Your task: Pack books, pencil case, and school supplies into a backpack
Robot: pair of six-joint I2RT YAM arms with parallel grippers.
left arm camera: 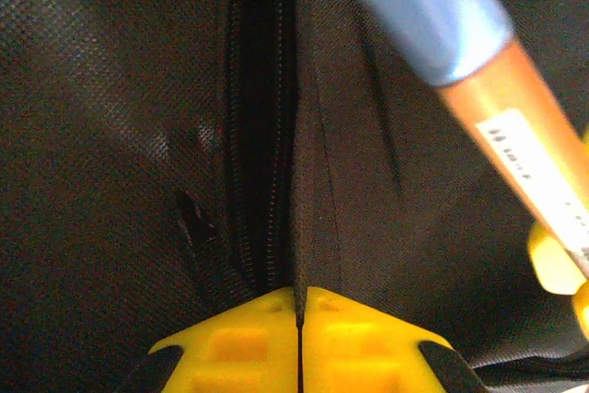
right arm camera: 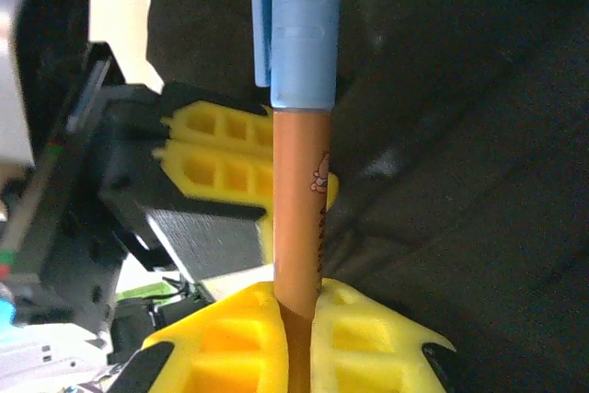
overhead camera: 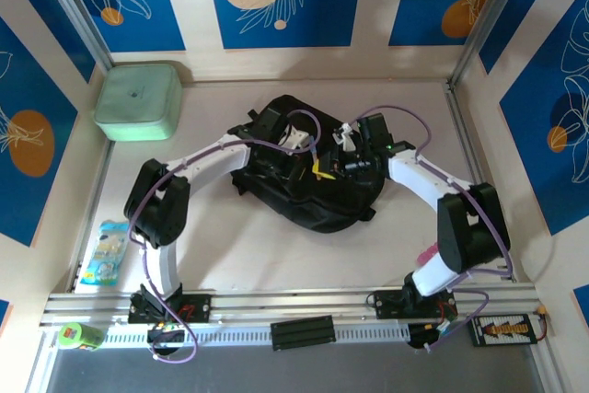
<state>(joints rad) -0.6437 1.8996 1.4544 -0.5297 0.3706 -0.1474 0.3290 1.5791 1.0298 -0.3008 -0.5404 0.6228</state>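
The orange pen is slanted over the fabric [left arm camera: 368, 181] next to the open zipper, so next my right gripper moves the pen along the zipper's gap [left arm camera: 258, 135] before letting go of it inside.
The black backpack [overhead camera: 308, 195] lies in the middle of the table. My left gripper [left arm camera: 299, 306] [overhead camera: 313, 165] is shut on a fabric edge of the backpack [left arm camera: 110, 181], right beside its open zipper [left arm camera: 262, 135]. My right gripper [right arm camera: 296, 306] [overhead camera: 339, 165] is shut on an orange pen with a blue cap [right arm camera: 299, 190]. The pen [left arm camera: 479, 80] hangs just above the backpack [right arm camera: 460, 227], close to the right of the zipper. The left gripper's yellow fingers [right arm camera: 221, 149] sit just left of the pen. The books are out of view.
A mint-green square box [overhead camera: 138, 98] stands at the back left. A flat pale-blue pouch [overhead camera: 103, 253], perhaps the pencil case, lies by the left wall. A small green object [overhead camera: 78, 335] rests on the front rail. Walls close in the table on three sides.
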